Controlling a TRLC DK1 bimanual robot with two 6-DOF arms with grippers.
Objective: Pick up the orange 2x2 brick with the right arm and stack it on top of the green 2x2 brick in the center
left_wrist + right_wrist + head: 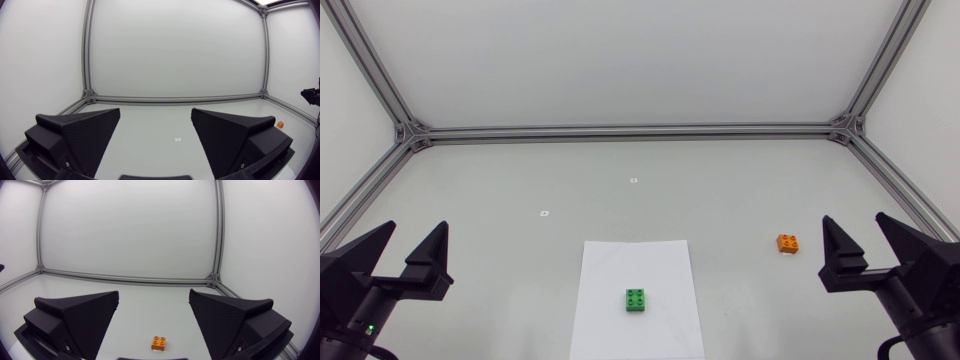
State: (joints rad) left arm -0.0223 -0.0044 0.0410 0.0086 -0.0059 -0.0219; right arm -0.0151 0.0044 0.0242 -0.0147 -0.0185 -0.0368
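A white edge shows under the orange brick. I should expect a small white marker hidden there when I lift the brick.
The orange 2x2 brick lies on the table at the right, just left of and slightly beyond my right gripper, which is open and holds nothing. In the right wrist view the orange brick rests on the table ahead of the right gripper, between its spread fingers. The green 2x2 brick sits on a white sheet of paper in the near centre. My left gripper stands open at the left edge, far from both bricks. The left wrist view shows the left gripper open and the orange brick far off.
An aluminium frame runs along the table's back and side edges. Two small white markers lie on the table beyond the paper.
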